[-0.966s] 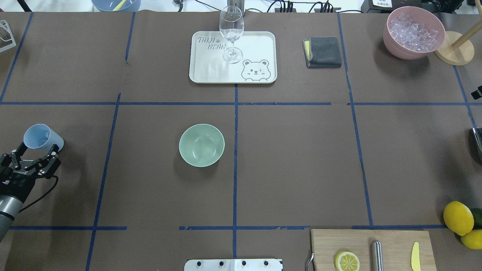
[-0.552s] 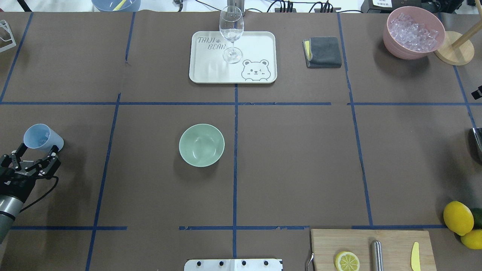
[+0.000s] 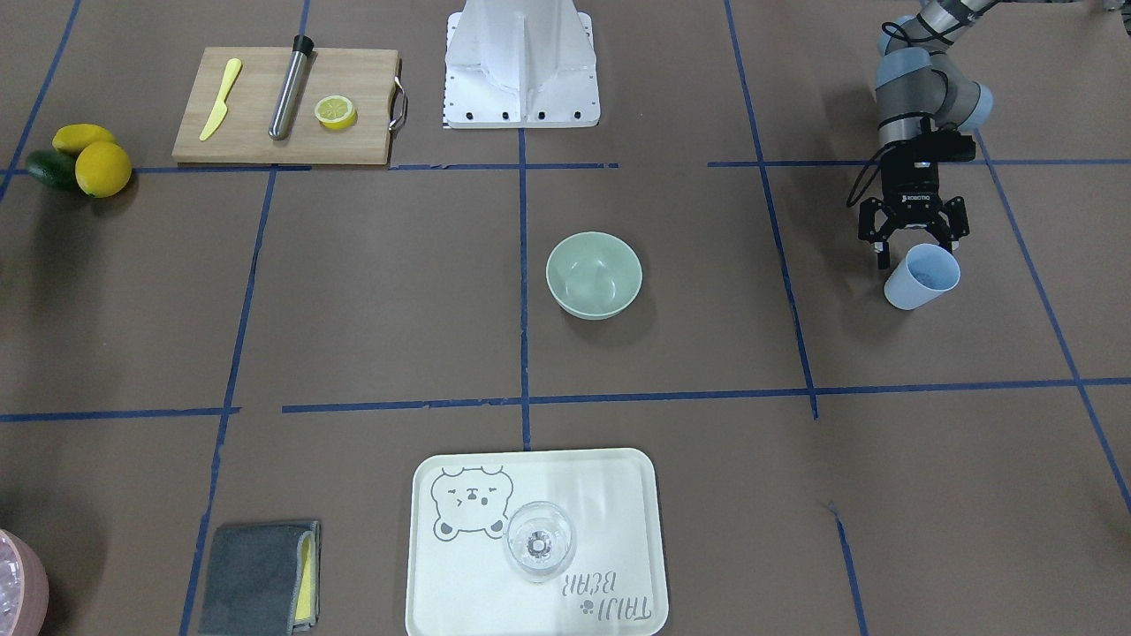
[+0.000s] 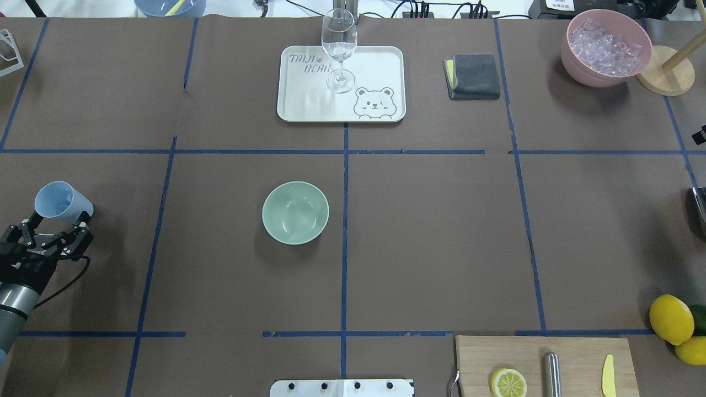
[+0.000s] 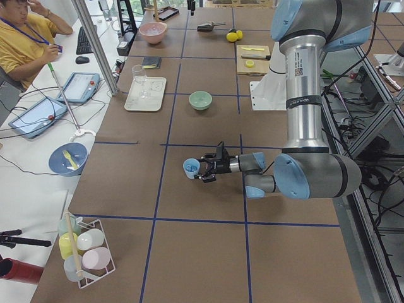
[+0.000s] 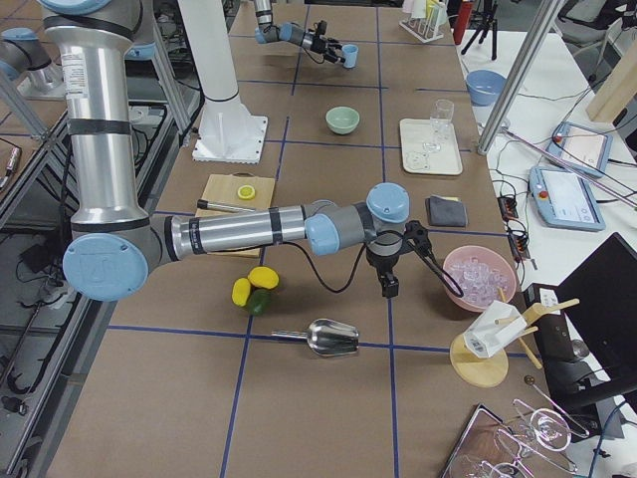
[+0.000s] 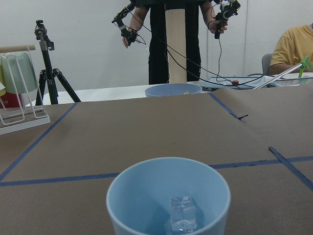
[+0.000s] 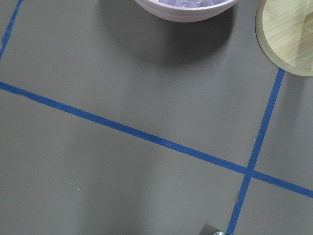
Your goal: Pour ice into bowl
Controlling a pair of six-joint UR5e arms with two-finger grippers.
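A clear ice cube (image 7: 183, 214) is high up inside the light blue cup (image 3: 921, 277), so more ice hidden below it should fall out when I pour.
The sage-green bowl (image 4: 295, 213) stands empty near the table's middle; it also shows in the front view (image 3: 594, 275). A light blue cup (image 4: 60, 201) stands upright at the left edge. The left wrist view shows one clear ice cube (image 7: 182, 213) inside it. My left gripper (image 4: 59, 220) is open and lies level right in front of the cup, a fingertip at each side of its base (image 3: 917, 252). More ice (image 4: 604, 47) fills a pink bowl (image 4: 573, 66) at the far right. My right gripper (image 6: 380, 275) hangs beside the pink bowl; it is wide open.
A white tray (image 4: 375, 60) at the back holds a wine glass (image 4: 338, 44). A grey cloth (image 4: 473, 76) lies to its right. A wooden stand (image 4: 664, 70) is by the pink bowl. A cutting board (image 4: 579, 353), lemons (image 4: 671, 318) and a metal scoop (image 6: 333, 339) are at the near right.
My left gripper has shifted slightly to the right, in front of the blue cup. The cup and the green bowl have stayed where they were.
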